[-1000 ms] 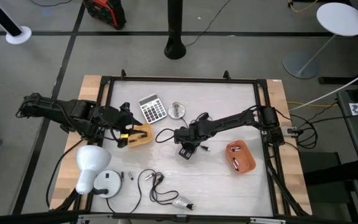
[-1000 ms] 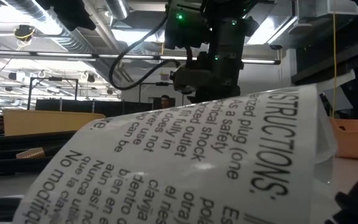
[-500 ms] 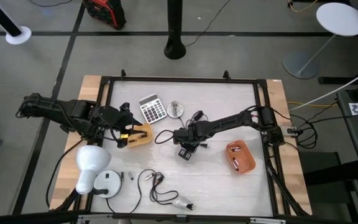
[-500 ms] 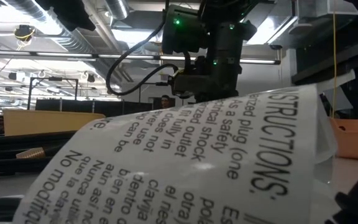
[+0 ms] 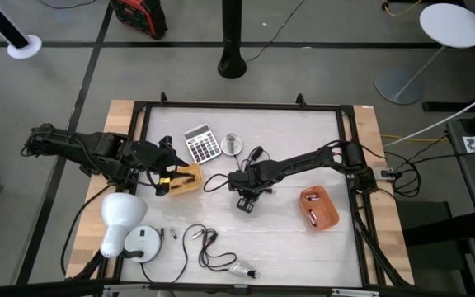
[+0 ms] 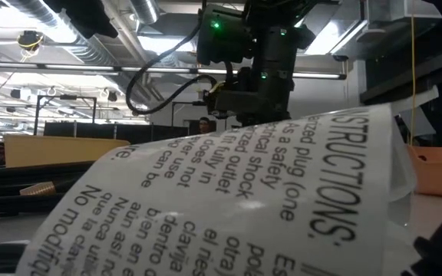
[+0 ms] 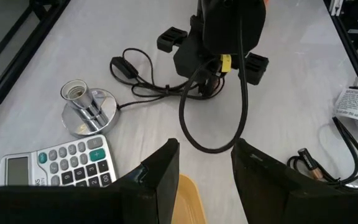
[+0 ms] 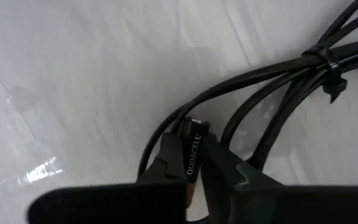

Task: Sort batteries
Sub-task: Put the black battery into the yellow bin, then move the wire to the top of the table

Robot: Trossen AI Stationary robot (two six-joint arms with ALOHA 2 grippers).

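The black cable wraps around the battery in the right gripper (image 8: 196,138), so the right gripper should first let go of the battery and draw the cable's bend (image 8: 150,144) clear of it.
A black-and-copper battery (image 8: 193,157) sits between the fingers of my right gripper (image 5: 242,183), which is shut on it low over a black cable (image 8: 272,74) at mid-table. My left gripper (image 7: 204,163) hangs open and empty above the yellow tray (image 5: 190,180) at the left. More batteries lie in the orange tray (image 5: 318,207) at the right. Another battery (image 7: 309,163) lies on the table by the coiled cable (image 5: 209,247) near the front. In the low view a printed tag (image 6: 229,199) hides the right gripper's fingertips. My right gripper pinches the battery's long sides (image 8: 194,146) between its two fingers (image 8: 166,163), which lie along it. The fingers come from above, pointing down at the table. The battery's metal end (image 8: 196,126) sticks out past the fingertips against the black cable; whether it is lifted clear I cannot tell.
A calculator (image 5: 202,143) and a silver lamp socket (image 5: 232,144) lie at the far middle. A white lamp (image 5: 120,219) and its round base (image 5: 143,242) sit at the near left. The cable's black plug (image 5: 246,203) rests beside the right gripper.
My right gripper has edged a little toward the table's left edge, staying low over the black cable.
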